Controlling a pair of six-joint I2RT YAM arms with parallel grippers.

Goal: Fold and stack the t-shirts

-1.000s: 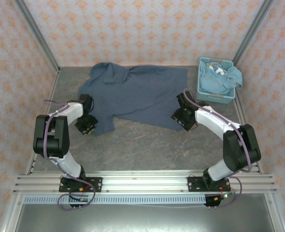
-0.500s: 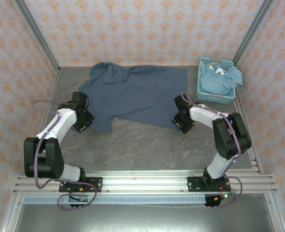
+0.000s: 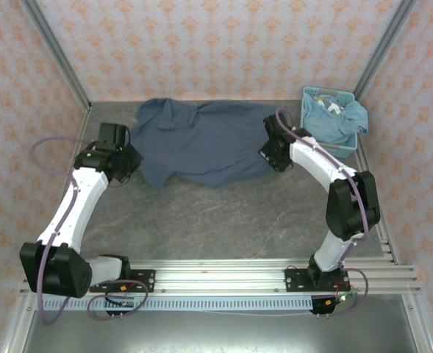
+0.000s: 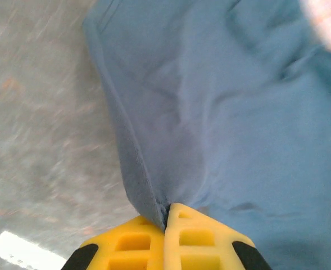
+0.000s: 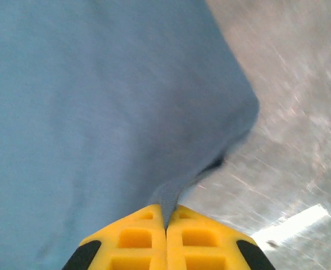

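Observation:
The dark slate-blue t-shirt lies bunched (image 3: 175,114) near the far wall. My left gripper and my right gripper should pick it up and put it down closer to the arm bases (image 3: 201,217).
A dark slate-blue t-shirt (image 3: 201,143) lies spread across the far half of the table. My left gripper (image 3: 131,163) is shut on its near left edge; in the left wrist view the yellow fingers (image 4: 131,242) pinch a fold of the cloth (image 4: 221,112). My right gripper (image 3: 269,156) is shut on the shirt's near right corner, with a strip of the fabric (image 5: 98,101) caught between its yellow fingers (image 5: 202,239). Lighter blue t-shirts (image 3: 332,120) are heaped in the basket at the far right.
The light blue plastic basket (image 3: 326,149) stands in the far right corner against the wall. Patterned walls and metal posts close in the table on three sides. Bare grey tabletop (image 3: 223,220) lies between the shirt and the arm bases.
Both arms have moved toward the far wall, dragging the shirt's near edge up with them. The right gripper has gone from open to shut on the cloth.

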